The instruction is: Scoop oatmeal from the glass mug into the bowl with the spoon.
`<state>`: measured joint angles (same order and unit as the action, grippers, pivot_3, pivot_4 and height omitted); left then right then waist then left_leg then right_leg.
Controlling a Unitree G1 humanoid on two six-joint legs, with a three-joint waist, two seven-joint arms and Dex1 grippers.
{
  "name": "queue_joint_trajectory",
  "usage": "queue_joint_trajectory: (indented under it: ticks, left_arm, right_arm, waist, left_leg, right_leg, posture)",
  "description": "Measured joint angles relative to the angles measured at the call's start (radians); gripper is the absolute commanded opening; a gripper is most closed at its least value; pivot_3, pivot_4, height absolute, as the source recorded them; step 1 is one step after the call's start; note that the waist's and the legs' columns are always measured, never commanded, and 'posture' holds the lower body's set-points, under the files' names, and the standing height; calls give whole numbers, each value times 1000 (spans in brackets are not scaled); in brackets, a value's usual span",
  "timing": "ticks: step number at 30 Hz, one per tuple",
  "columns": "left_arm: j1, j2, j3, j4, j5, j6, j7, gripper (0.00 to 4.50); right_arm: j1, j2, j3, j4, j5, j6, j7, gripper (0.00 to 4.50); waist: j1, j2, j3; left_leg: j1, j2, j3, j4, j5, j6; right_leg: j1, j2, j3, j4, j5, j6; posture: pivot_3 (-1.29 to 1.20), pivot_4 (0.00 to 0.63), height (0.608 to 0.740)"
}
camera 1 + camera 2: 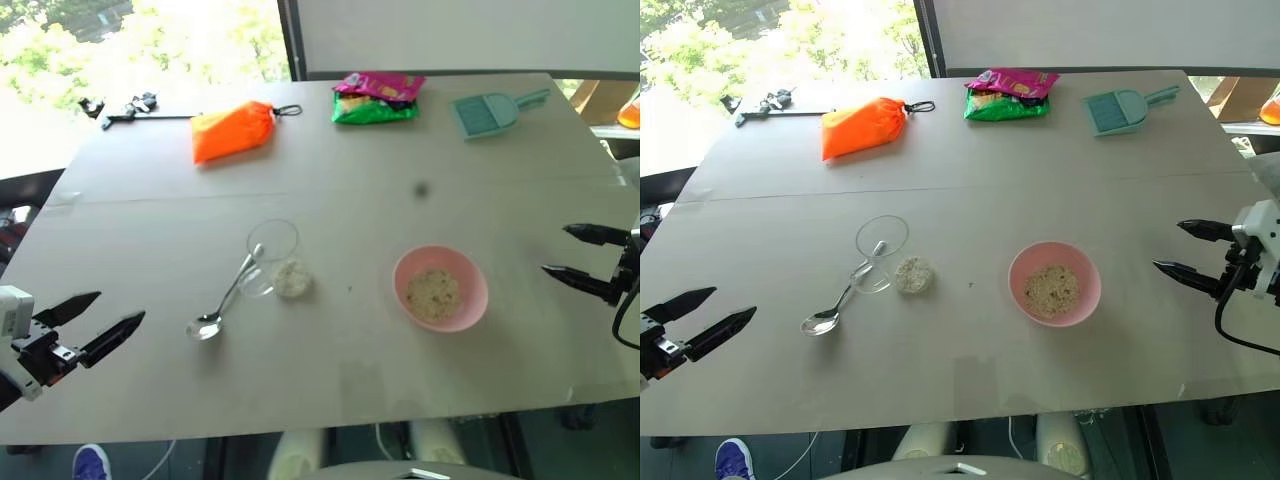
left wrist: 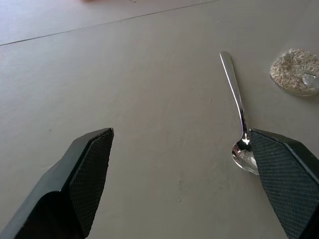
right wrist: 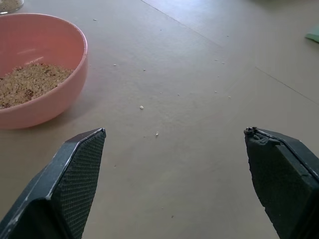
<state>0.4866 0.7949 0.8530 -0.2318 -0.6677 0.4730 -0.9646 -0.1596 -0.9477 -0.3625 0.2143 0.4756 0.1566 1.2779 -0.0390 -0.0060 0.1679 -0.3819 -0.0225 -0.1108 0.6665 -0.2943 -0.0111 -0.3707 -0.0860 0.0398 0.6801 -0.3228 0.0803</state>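
I should expect to find the oatmeal inside the mug when I dip the spoon, because it keeps the round outline of the glass mug's base.
The glass mug (image 1: 270,250) stands in the middle of the table; I cannot tell if it is upright or tipped. A round heap of oatmeal (image 1: 292,278) sits inside it, at the bottom. The spoon (image 1: 228,295) lies on the table, bowl end toward me and handle tip a little left of the mug. To the right is the pink bowl (image 1: 402,275) with oatmeal inside. My left gripper (image 1: 120,307) hovers open and empty near the table's left front, short of the spoon (image 2: 239,104). My right gripper (image 1: 555,249) is open and empty, right of the bowl (image 3: 70,64).
Along the far side lie an orange pouch (image 1: 232,130), a green and pink snack bag (image 1: 377,98), a teal dustpan-shaped scoop (image 1: 490,112) and a black tool (image 1: 120,108). The table's front edge (image 1: 330,425) is close below the spoon and bowl.
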Motion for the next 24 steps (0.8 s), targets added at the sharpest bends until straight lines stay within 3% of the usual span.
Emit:
queue_joint_trajectory:
  ticks: [6,17,24]
  left_arm:
    - [-76,5,-1,-41,-29,37,37,4477]
    - [-105,11,-76,-206,-65,143,94,4477]
    - [-130,23,-158,-270,-63,258,187,4477]
  right_arm:
    - [-10,81,-18,0,-31,-97,-114,4500]
    - [-60,43,-32,-91,220,42,157,4500]
    - [-90,-2,-45,-229,306,94,198,4500]
  waist:
    - [2,0,0]
    - [-1,1,1]
    - [1,2,0]
  left_leg:
    - [0,0,-1,0,0,0]
    - [0,0,1,0,0,-1]
    - [0,0,0,1,-1,1]
  right_leg:
    - [0,0,-1,1,0,0]
    - [0,0,1,-1,0,0]
    - [0,0,0,0,0,0]
  posture:
    - [0,150,740]
    - [0,150,740]
    - [0,150,740]
